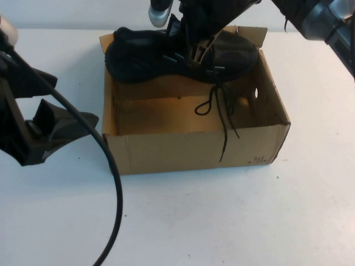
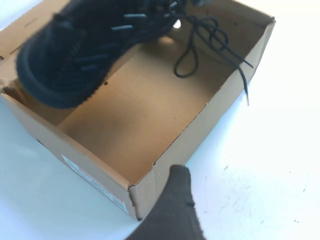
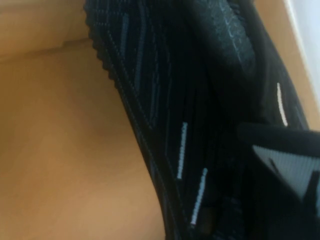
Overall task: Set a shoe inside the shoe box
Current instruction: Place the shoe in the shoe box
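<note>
The shoe is hanging too far over the box's back edge, so my right gripper should move it back toward my base, above the open box's bottom (image 1: 158, 114), before lowering it.
The black knit shoe (image 1: 150, 52) hangs over the back part of the open brown cardboard shoe box (image 1: 194, 147), toe to the right, with its laces (image 1: 222, 111) dangling into the box. My right gripper (image 1: 197, 51) comes down from the top and is shut on the shoe's tongue area. The right wrist view shows the shoe's knit upper (image 3: 165, 100) close up above the box floor (image 3: 60, 150). My left gripper (image 1: 69, 113) is open and empty over the table, left of the box. The left wrist view shows the shoe (image 2: 75, 55), the box (image 2: 150, 110) and one finger (image 2: 175, 210).
The box stands on a white table (image 1: 222, 221). The left arm's black cable (image 1: 113, 183) curves down in front of the box's left corner. The lid flap (image 1: 244, 32) rises behind the shoe. A lace end hangs over the front wall.
</note>
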